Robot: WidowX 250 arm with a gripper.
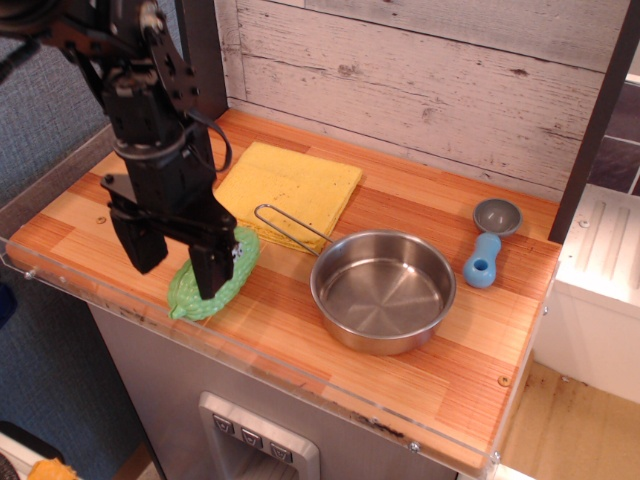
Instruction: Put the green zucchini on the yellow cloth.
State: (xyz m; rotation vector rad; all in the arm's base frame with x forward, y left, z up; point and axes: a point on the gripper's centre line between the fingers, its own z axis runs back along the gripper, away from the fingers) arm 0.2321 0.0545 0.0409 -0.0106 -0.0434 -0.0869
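I expect the steel pan [383, 291] to turn when I carry the green bitter melon across, because the wire handle [263, 210] sticks out over the yellow cloth beside the bitter melon.
The green bitter melon [240, 262], light green and bumpy, lies on the wooden counter near the front left edge, partly hidden behind my gripper. My gripper [178, 265] is open, its two black fingers [213, 272] pointing down, one on each side of the bitter melon's left part. I cannot tell whether the fingers touch it. The yellow cloth [300, 185] lies flat behind the bitter melon, toward the back wall, with nothing on it.
A steel pan [383, 290] with a wire handle [285, 224] sits right of the bitter melon. A blue and grey scoop [488, 243] lies at the right. A clear plastic rim [300, 375] lines the counter's front edge. A wood-plank wall stands behind.
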